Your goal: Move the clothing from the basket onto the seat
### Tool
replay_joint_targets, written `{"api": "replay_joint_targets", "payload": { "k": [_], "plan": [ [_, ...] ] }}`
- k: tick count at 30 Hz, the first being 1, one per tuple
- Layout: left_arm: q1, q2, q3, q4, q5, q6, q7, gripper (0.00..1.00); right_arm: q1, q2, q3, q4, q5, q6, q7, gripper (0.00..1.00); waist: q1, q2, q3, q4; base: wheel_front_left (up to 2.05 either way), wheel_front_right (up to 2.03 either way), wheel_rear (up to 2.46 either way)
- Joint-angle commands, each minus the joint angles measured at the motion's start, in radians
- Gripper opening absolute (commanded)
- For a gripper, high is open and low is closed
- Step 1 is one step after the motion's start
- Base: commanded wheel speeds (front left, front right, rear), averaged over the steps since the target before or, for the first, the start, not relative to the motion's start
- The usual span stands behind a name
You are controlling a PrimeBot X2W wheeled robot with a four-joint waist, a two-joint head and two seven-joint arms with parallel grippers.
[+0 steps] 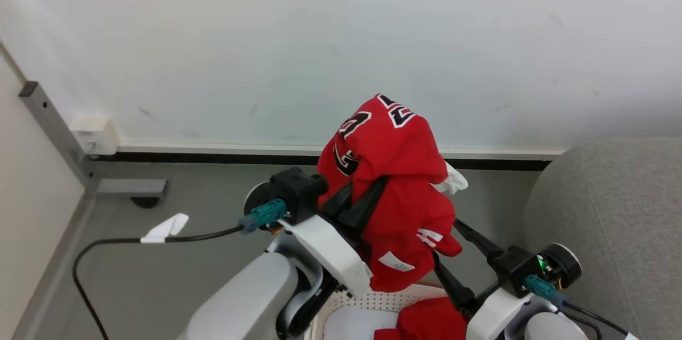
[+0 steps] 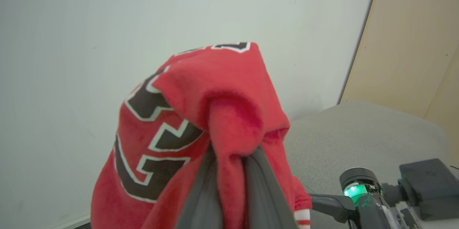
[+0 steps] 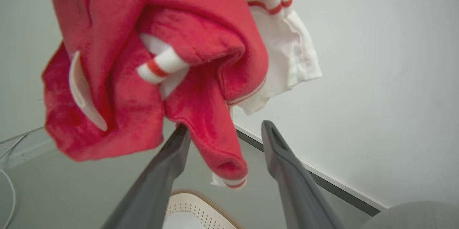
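White cloth is showing behind the red garment, so a bigger hidden white part will come with it when I carry it to the seat.
My left gripper is raised over the basket and shut on the clothing, a bright red garment with black-and-white lettering that drapes over its fingers. In the left wrist view the red cloth is pinched between the fingers. My right gripper stands open just below and to the right. In the right wrist view a hanging fold of the garment dangles between its spread fingers. More red clothing lies in the white perforated basket. The grey seat is at the right.
A white wall with a dark baseboard stands close ahead. A black cable with a white tag trails over the grey floor at the left. The white bottom of the basket shows. A beige panel rises beyond the seat.
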Motion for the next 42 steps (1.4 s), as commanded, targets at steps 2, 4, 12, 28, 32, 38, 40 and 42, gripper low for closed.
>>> {"api": "replay_joint_targets", "payload": {
  "k": [2, 4, 12, 28, 32, 38, 40, 42],
  "plan": [
    [0.013, -0.008, -0.014, -0.014, -0.005, -0.005, 0.007, 0.00, -0.032, 0.008, 0.005, 0.011, 0.007, -0.002, 0.001, 1.00, 0.0000, -0.0001, -0.002, 0.033, 0.00, 0.00, 0.00],
    [0.017, -0.015, -0.028, -0.020, -0.006, -0.008, 0.015, 0.00, -0.045, 0.015, -0.015, 0.002, 0.000, -0.002, 0.001, 1.00, 0.0000, -0.0001, -0.002, 0.052, 0.00, 0.00, 0.00],
    [0.028, -0.024, -0.056, -0.025, -0.014, -0.015, 0.027, 0.00, -0.042, 0.040, -0.036, -0.003, -0.026, -0.002, 0.001, 1.00, 0.0000, -0.0001, -0.005, 0.106, 0.00, 0.00, 0.00],
    [0.037, -0.016, -0.060, -0.023, -0.024, 0.000, 0.020, 0.00, -0.012, 0.037, -0.035, -0.025, 0.032, -0.002, 0.001, 0.00, 0.0000, -0.0001, -0.009, 0.118, 0.00, 0.00, 0.00],
    [0.041, -0.014, -0.061, -0.021, -0.025, 0.003, 0.015, 0.00, 0.000, 0.040, -0.049, -0.035, 0.051, -0.002, 0.001, 0.00, 0.0000, -0.0001, -0.008, 0.108, 0.00, 0.00, 0.00],
    [0.043, -0.012, -0.061, -0.016, -0.026, 0.011, 0.014, 0.17, 0.015, 0.043, -0.083, -0.063, 0.085, -0.002, 0.001, 0.00, 0.0000, -0.0001, -0.006, 0.090, 0.00, 0.00, 0.00],
    [0.044, -0.013, -0.060, -0.015, -0.028, 0.014, 0.011, 1.00, 0.025, 0.042, -0.095, -0.075, 0.103, -0.002, 0.001, 0.00, 0.0000, -0.0001, -0.004, 0.077, 0.00, 0.00, 0.00],
    [0.045, -0.011, -0.063, -0.015, -0.028, 0.016, 0.012, 1.00, 0.029, 0.041, -0.112, -0.090, 0.114, -0.002, 0.000, 0.00, 0.0000, -0.0001, 0.001, 0.061, 0.00, 0.00, 0.00]
  ]
}}
